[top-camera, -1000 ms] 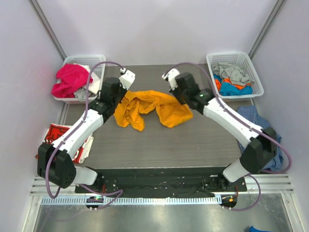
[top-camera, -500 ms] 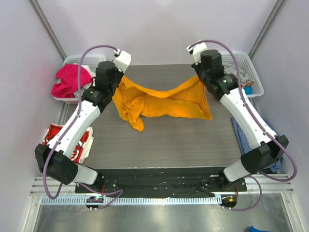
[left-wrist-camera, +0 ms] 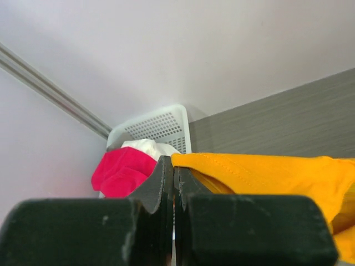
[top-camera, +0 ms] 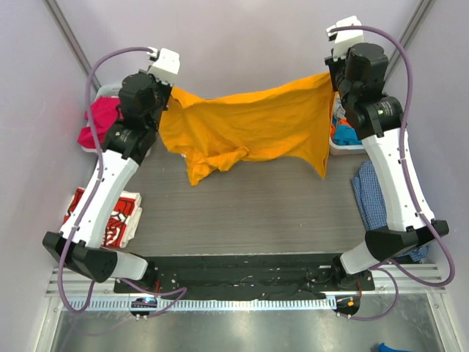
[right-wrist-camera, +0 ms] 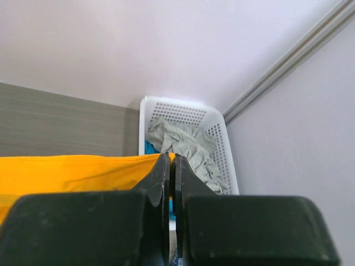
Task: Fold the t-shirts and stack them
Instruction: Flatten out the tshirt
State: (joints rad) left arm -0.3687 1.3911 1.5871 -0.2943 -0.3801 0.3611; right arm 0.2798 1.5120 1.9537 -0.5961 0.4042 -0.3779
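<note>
The orange-yellow t-shirt is hanging with its lower folds bunched near my left gripper, so both my grippers should lift it high and swing it open before folding.
An orange-yellow t-shirt hangs stretched between both raised arms, well above the table, its lower folds drooping at the left. My left gripper is shut on its left top corner, whose hem runs off to the right of the pinch. My right gripper is shut on the right top corner; the cloth leaves the closed tips to the left. A folded red t-shirt with white print lies at the table's left edge.
A white basket at the back left holds pink and white clothes. Another white basket at the back right holds grey, blue and orange clothes. A blue checked cloth hangs over the table's right edge. The dark table lies below.
Both arms have risen and moved apart toward the back corners. The orange-yellow t-shirt went from a slack, bunched cloth held above the table to a spread sheet hanging between them.
</note>
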